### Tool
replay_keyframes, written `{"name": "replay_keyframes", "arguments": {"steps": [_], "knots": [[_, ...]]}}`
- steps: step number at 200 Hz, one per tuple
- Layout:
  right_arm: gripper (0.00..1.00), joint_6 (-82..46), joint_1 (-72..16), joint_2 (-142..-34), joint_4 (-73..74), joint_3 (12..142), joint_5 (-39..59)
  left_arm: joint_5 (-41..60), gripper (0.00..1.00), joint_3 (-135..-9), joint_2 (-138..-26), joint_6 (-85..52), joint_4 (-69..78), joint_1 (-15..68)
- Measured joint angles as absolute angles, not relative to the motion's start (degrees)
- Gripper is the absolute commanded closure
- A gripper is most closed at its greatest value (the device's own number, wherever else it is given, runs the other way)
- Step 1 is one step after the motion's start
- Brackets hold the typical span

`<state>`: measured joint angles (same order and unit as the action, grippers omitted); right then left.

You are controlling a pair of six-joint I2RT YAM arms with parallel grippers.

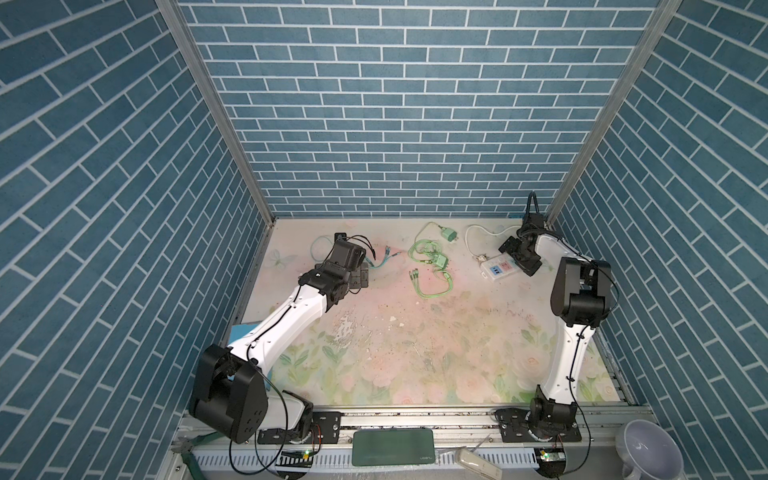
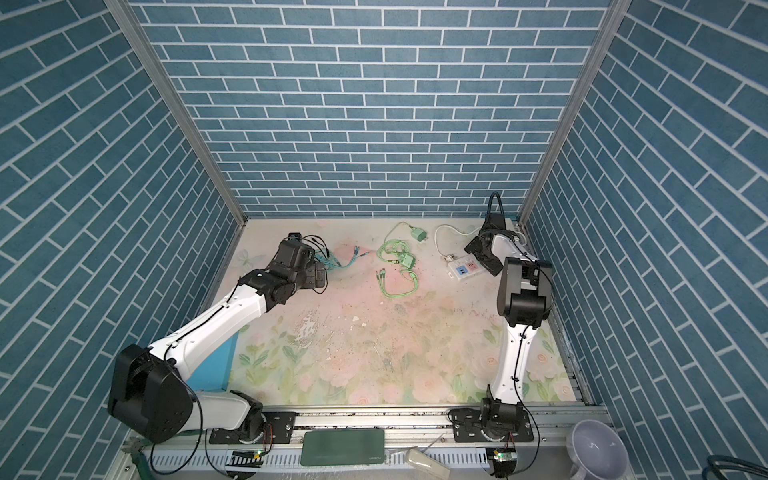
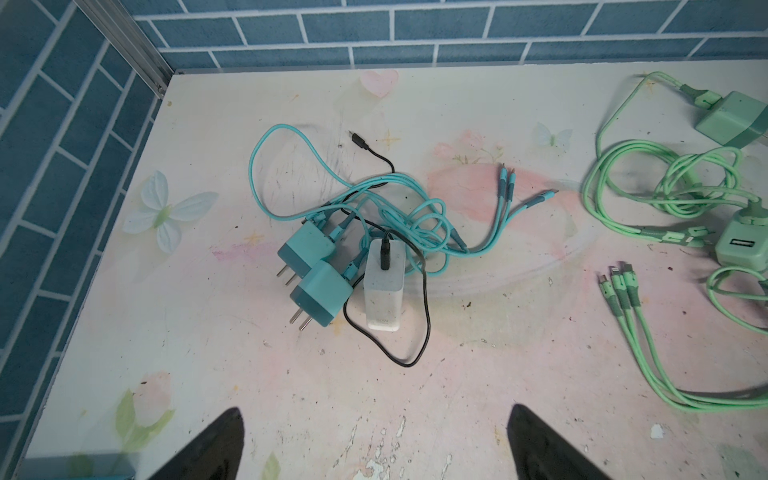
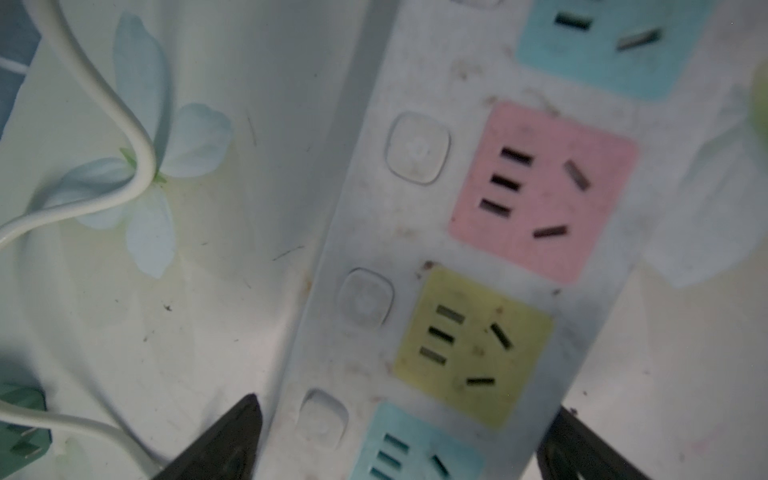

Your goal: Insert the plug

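The robot's right gripper should first pull the power strip to the open middle, since the white power strip lies at a slant near the back corner, far from the left gripper.
Two teal plugs and a white charger lie tangled in teal and black cables near the back left corner. My left gripper hovers just in front of them, open and empty. The white power strip lies at the back right, with pink, yellow and blue sockets. Over its middle stands my right gripper, open, one finger on each side of the strip. Green plugs lie mid-back.
Green cables loop across the middle back of the table. The strip's white cord curls toward the back wall. A blue box sits under the left arm. A green case and a white cup rest by the front rail.
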<state>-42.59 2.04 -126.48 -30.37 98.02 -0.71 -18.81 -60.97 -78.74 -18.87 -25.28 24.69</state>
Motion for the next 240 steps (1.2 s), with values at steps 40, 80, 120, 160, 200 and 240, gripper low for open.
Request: {"name": "replay_keyframes", "arguments": {"steps": [40, 80, 120, 160, 200, 240], "knots": [[0.1, -43.44, 2.15, -129.91, -32.75, 103.31, 0.16, -18.81, 0.0, -60.97, -78.5, -18.59, -25.04, 24.69], [0.22, -43.64, 1.04, -129.99, -32.86, 103.48, 1.21, -18.81, 0.0, -59.9, -76.36, -18.57, -24.95, 24.69], [0.28, -46.52, -2.57, -122.52, -27.18, 91.07, 1.85, -18.79, 0.0, -59.72, -75.33, -18.57, -24.99, 24.69], [0.26, -54.87, -9.08, -113.4, -24.64, 78.28, 3.14, -18.09, 0.0, -58.76, -74.89, -18.65, -24.91, 24.69], [0.23, -64.9, -15.81, -107.68, -20.78, 70.15, 3.31, -16.23, 0.0, -57.34, -74.78, -19.35, -24.47, 24.69], [0.15, -68.93, -20.05, -107.11, -18.7, 69.06, 3.6, -14.06, 0.0, -57.21, -74.85, -20.18, -24.51, 24.69]]}}
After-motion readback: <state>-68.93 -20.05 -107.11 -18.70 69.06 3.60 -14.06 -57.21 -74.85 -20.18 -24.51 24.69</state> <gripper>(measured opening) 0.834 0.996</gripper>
